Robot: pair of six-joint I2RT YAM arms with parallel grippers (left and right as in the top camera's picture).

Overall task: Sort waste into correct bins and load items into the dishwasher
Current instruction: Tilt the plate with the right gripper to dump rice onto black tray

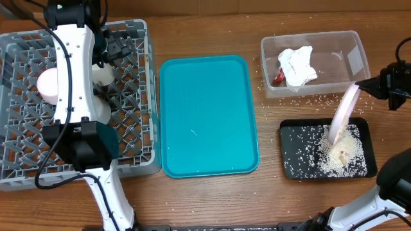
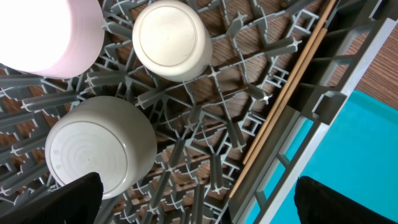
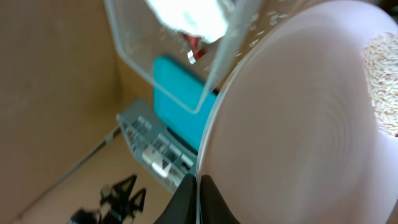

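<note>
The pale pink plate's lower end (image 1: 334, 136) is touching the rice heap. Next, my right gripper pulls the plate clear before taking it to the grey rack (image 1: 133, 83).
My right gripper (image 1: 367, 85) is shut on the rim of the pale pink plate (image 1: 342, 115), which tilts steeply over the black tray (image 1: 295, 157). A heap of rice grains (image 1: 343, 151) lies in that tray. In the right wrist view the fingers (image 3: 198, 193) pinch the plate (image 3: 298, 124). The clear tub (image 1: 359, 45) holds the white napkin (image 1: 298, 64) and the red wrapper (image 1: 278, 77). My left gripper (image 2: 199, 208) is open and empty above the grey rack (image 1: 19, 45). Below it sit an upturned cup (image 2: 171, 40), a pale bowl (image 2: 99, 146) and another white bowl (image 2: 50, 31).
The teal tray (image 1: 209, 115) lies between the rack and the bins. Wooden chopsticks (image 2: 286, 99) lie along the rack's right side. Loose rice grains (image 1: 314, 99) are scattered on the table around the tub. My left arm spans the rack.
</note>
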